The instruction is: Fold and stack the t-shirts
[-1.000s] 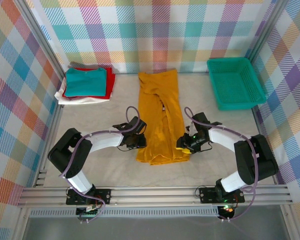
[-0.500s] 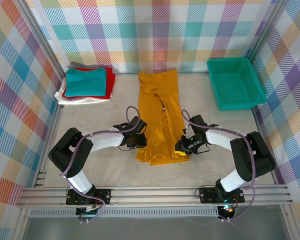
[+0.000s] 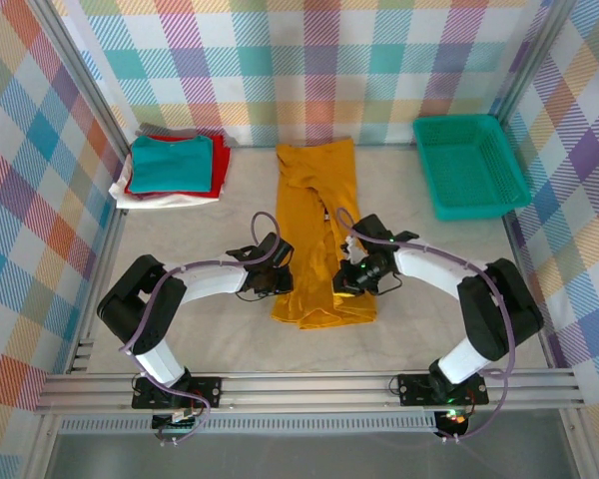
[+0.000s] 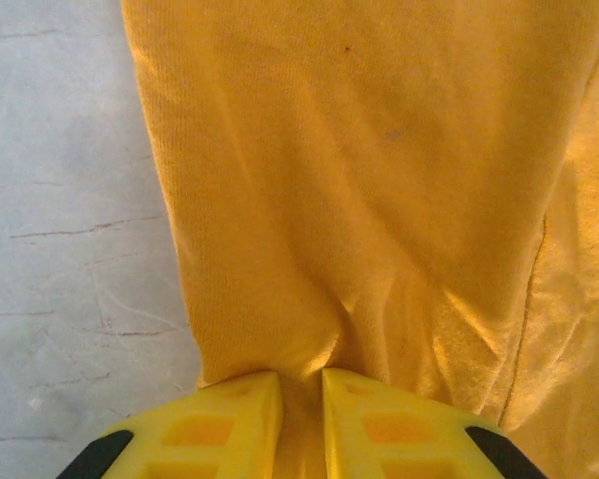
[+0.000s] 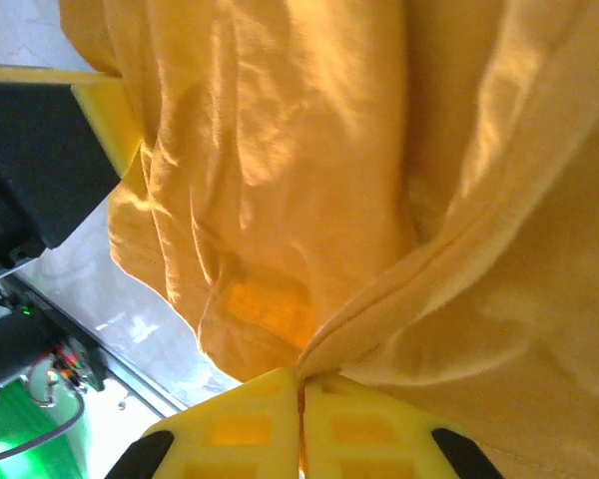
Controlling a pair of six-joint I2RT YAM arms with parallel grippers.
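Note:
My left gripper is pinching the mustard-yellow t-shirt (image 4: 301, 375) above its near hem. Next, my left gripper lets go and grabs the t-shirt's near corner (image 3: 278, 316) before it folds the t-shirt up.
The mustard-yellow tee (image 3: 324, 225) lies as a long narrow strip down the middle of the table, folded lengthwise. My left gripper (image 3: 283, 282) is at its near left edge, shut on a pinch of the yellow cloth (image 4: 301, 379). My right gripper (image 3: 346, 280) has come in over the strip's near right part and is shut on a fold of the same tee (image 5: 301, 374), lifting that edge. The folded tees (image 3: 172, 168) sit stacked at the back left, teal on top over red and white.
A green mesh basket (image 3: 469, 165) stands at the back right. The enclosure's plaid walls and metal frame (image 3: 110, 259) close in the table on left, right and back. Bare table lies on both sides of the yellow strip.
My right gripper has moved left from the strip's right edge onto the tee, carrying the pinched fold with it. The left gripper has stayed put.

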